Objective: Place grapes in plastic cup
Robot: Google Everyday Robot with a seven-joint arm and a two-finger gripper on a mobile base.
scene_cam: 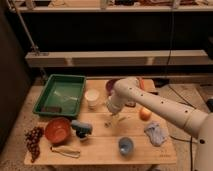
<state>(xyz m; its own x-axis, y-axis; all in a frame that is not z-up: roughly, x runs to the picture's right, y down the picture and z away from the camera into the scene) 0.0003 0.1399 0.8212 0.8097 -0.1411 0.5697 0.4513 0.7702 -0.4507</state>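
Observation:
The whole bunch (34,143) will rise together and hang down when I lift it, because the grapes lie packed close in one long cluster (38,131).
The grapes (33,140) are a long dark purple-red bunch lying at the table's front left corner, left of the orange bowl (57,130). The plastic cup (125,145) is small and light blue. It stands upright near the front edge, right of the middle. My gripper (114,120) hangs from the white arm over the middle of the table, pointing down. It is open and empty, above and slightly left of the cup and far right of the grapes.
A green tray (60,94) sits at the back left with a white cup (92,98) beside it. A purple bowl (111,86) is partly hidden behind the arm. An orange fruit (145,114), a bluish cloth (155,134), a grey-blue object (81,128) and a metal tool (65,151) lie on the table.

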